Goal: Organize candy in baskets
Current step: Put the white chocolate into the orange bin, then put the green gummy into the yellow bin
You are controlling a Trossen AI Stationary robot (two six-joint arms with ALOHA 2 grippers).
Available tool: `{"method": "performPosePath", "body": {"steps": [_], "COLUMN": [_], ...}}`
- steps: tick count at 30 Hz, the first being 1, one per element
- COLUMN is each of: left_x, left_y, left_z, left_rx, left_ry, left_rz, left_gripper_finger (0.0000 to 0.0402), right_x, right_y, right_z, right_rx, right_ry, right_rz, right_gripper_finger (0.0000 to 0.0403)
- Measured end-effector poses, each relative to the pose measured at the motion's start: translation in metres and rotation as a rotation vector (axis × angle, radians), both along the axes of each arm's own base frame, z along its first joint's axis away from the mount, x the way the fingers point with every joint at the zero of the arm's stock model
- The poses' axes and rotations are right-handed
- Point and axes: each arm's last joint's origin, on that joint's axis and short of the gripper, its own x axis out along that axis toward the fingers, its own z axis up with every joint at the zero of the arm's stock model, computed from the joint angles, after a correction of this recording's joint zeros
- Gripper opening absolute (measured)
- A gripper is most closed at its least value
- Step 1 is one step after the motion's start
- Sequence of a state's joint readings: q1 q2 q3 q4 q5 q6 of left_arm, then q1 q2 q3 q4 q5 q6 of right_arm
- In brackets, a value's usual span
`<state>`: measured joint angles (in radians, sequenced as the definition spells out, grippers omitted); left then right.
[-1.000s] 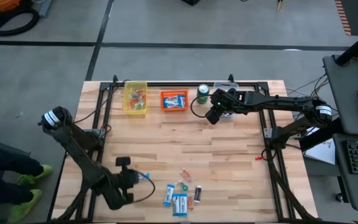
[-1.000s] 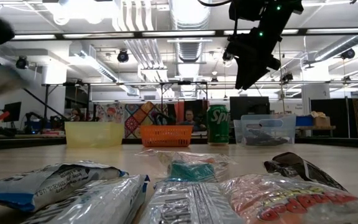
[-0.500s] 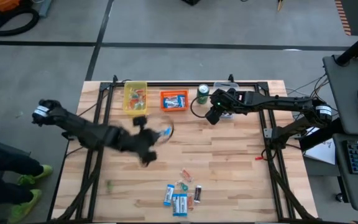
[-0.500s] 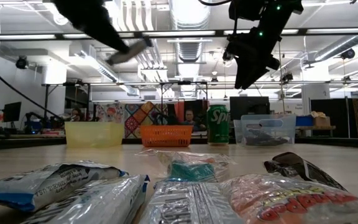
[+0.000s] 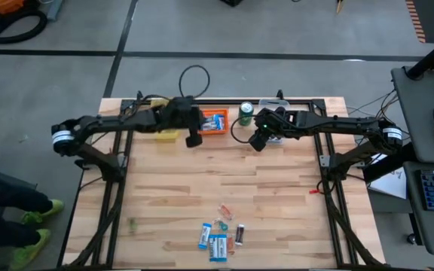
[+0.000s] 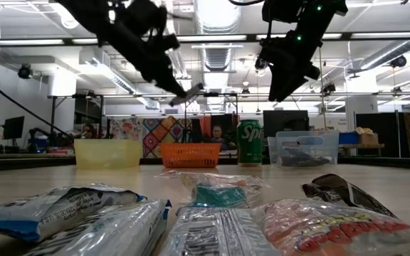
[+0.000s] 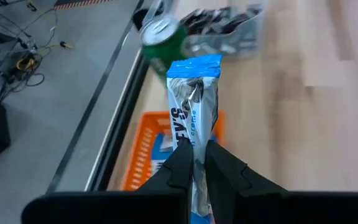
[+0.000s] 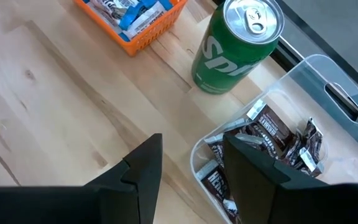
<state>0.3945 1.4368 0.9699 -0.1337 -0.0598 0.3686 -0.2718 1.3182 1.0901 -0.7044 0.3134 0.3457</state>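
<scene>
The blue-and-white candy bar [image 7: 192, 109] is hanging clear above the orange basket of matching bars. My left gripper should go on over the basket's inside [image 5: 215, 121] before it lets go there.
My left gripper [image 5: 194, 138] hangs high over the table, by the near left corner of the orange basket [image 5: 212, 121], shut on a blue-and-white candy bar [image 7: 193, 102]. The low view shows the gripper [image 6: 188, 92] well above the baskets. The yellow basket [image 5: 164, 126] is partly hidden under the left arm. My right gripper [image 8: 194, 174] is open and empty above the clear basket [image 8: 303, 124], which holds dark mini bars. Several loose candies [image 5: 221, 233] lie near the table's near edge. My left gripper pinches the bar between its two fingers at the bar's wrist-side part [image 7: 194, 144]. The bar lies along the fingers, and its blue end [image 7: 194, 67] sticks out past the fingertips. It is lifted clear of the table, above the orange basket [image 7: 143, 155].
A green soda can [image 5: 246, 113] stands between the orange and clear baskets. The orange basket holds blue-and-white bars, the yellow one small sweets. Bare wood lies across the table's middle [image 5: 224, 173]. A black frame rail runs along the table's far edge.
My left gripper has risen from beside the candy pile at the near edge and swung across the table toward the far edge, to the orange basket, carrying the blue-and-white bar clear of the table.
</scene>
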Motion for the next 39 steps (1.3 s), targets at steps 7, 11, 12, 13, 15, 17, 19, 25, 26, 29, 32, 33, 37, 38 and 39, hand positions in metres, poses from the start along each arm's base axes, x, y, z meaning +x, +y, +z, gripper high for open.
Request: {"method": "performPosePath", "body": {"steps": [7, 11, 12, 13, 15, 17, 19, 25, 26, 29, 32, 33, 37, 38, 39], "left_x": [0.002, 0.001, 0.001, 0.001, 0.001, 0.001, 0.001, 0.001, 0.002, 0.002, 0.003, 0.002, -0.002, -0.004, -0.004], "left_y": [0.044, 0.057, 0.059, 0.060, 0.061, 0.061, 0.061, 0.060, 0.060, 0.057, 0.048, 0.044, 0.019, 0.011, 0.002], "left_z": [-0.035, -0.052, -0.055, -0.057, -0.059, -0.060, -0.060, -0.059, -0.059, -0.059, -0.053, -0.051, -0.036, -0.032, -0.028], "left_rx": [0.024, 0.007, 0.004, 0.001, -0.002, -0.004, -0.005, -0.029, -0.034, -0.046, -0.072, -0.090, -0.191, -0.221, -0.251], "left_ry": [0.094, 0.147, 0.155, 0.162, 0.168, 0.170, 0.171, 0.157, 0.154, 0.151, 0.140, 0.138, 0.130, 0.131, 0.127], "left_rz": [0.046, 0.072, 0.076, 0.079, 0.080, 0.080, 0.081, 0.101, 0.105, 0.108, 0.110, 0.115, 0.140, 0.144, 0.147], "left_gripper_finger": [0.0011, 0.0011, 0.0011, 0.0011, 0.0012, 0.0018, 0.0029, 0.0081, 0.0089, 0.0109, 0.0121, 0.0122, 0.0122, 0.0120, 0.0119], "right_x": [0.000, 0.000, 0.000, 0.000, 0.000, 0.000, 0.000, 0.000, 0.001, 0.001, 0.001, 0.001, 0.000, 0.000, 0.001], "right_y": [0.000, 0.000, 0.000, 0.000, 0.000, 0.000, 0.000, 0.000, 0.000, 0.000, 0.000, 0.000, 0.000, 0.000, 0.000], "right_z": [0.000, 0.000, 0.000, 0.000, 0.000, 0.000, 0.000, 0.000, 0.000, 0.000, 0.000, 0.000, 0.000, 0.000, 0.000], "right_rx": [-0.001, -0.001, -0.001, -0.001, -0.002, -0.002, -0.003, -0.004, -0.004, -0.004, -0.004, -0.004, -0.003, -0.003, -0.003], "right_ry": [-0.003, -0.003, -0.003, -0.003, -0.003, -0.002, -0.002, -0.003, -0.003, -0.003, -0.003, -0.003, -0.002, -0.002, -0.003], "right_rz": [0.000, 0.000, 0.000, 0.001, 0.001, 0.002, 0.004, 0.005, 0.005, 0.006, 0.005, 0.005, 0.006, 0.006, 0.006], "right_gripper_finger": [0.0155, 0.0155, 0.0155, 0.0155, 0.0155, 0.0155, 0.0155, 0.0155, 0.0155, 0.0155, 0.0155, 0.0155, 0.0155, 0.0155, 0.0155]}}
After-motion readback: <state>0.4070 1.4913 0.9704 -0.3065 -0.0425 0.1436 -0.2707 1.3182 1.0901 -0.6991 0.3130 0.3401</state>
